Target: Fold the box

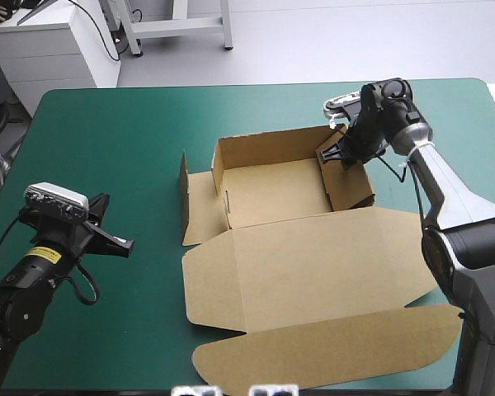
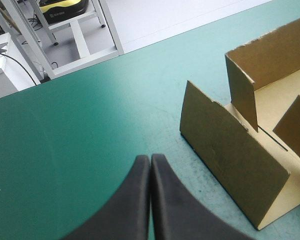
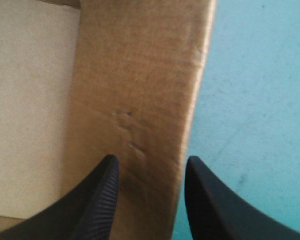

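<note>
The flat lid is joined to the tray's front edge by a crease, so the lid will follow along, still open, when the robot lifts the tray's side.
The brown box lies mid-table as an open tray, its back and right walls raised, the left one folded out flat. Its lid lies flat toward the front edge, with a long flap beyond it. A side flap stands upright at the tray's left. My right gripper is at the far end of the right wall, open, and that wall runs between the black fingers. My left gripper is shut and holds nothing. It hovers over the teal-green cover well left of the box, pointing at the upright flap.
Bare teal-green cover stretches left of the box and behind it to the far edge. The flat lid and long flap take up the front right of the table, nearly to its front edge.
</note>
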Tool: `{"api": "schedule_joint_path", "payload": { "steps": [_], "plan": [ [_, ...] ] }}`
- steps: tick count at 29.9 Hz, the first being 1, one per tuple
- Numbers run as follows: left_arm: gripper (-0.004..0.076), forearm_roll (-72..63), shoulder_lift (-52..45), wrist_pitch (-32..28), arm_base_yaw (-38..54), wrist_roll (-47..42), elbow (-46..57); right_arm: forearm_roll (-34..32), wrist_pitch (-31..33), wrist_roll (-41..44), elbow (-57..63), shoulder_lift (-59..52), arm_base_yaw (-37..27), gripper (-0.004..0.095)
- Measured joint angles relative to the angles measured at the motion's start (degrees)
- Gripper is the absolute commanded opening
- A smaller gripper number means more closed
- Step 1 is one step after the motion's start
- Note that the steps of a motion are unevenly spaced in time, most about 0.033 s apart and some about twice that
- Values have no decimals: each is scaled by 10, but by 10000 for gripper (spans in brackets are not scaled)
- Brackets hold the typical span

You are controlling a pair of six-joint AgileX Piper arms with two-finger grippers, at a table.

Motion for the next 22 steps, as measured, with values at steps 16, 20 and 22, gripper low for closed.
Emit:
{"api": "schedule_joint_path", "payload": {
  "steps": [16,20,22],
  "plan": [
    [-8,0,0,0,0,-1,0,5,-6,26,-2,32,-1,-18],
    [-8,0,0,0,0,-2,0,5,-7,26,-2,24,-1,-18],
    [-8,0,0,0,0,-2,0,3,-7,26,-2,12,0,-18]
  ]
}}
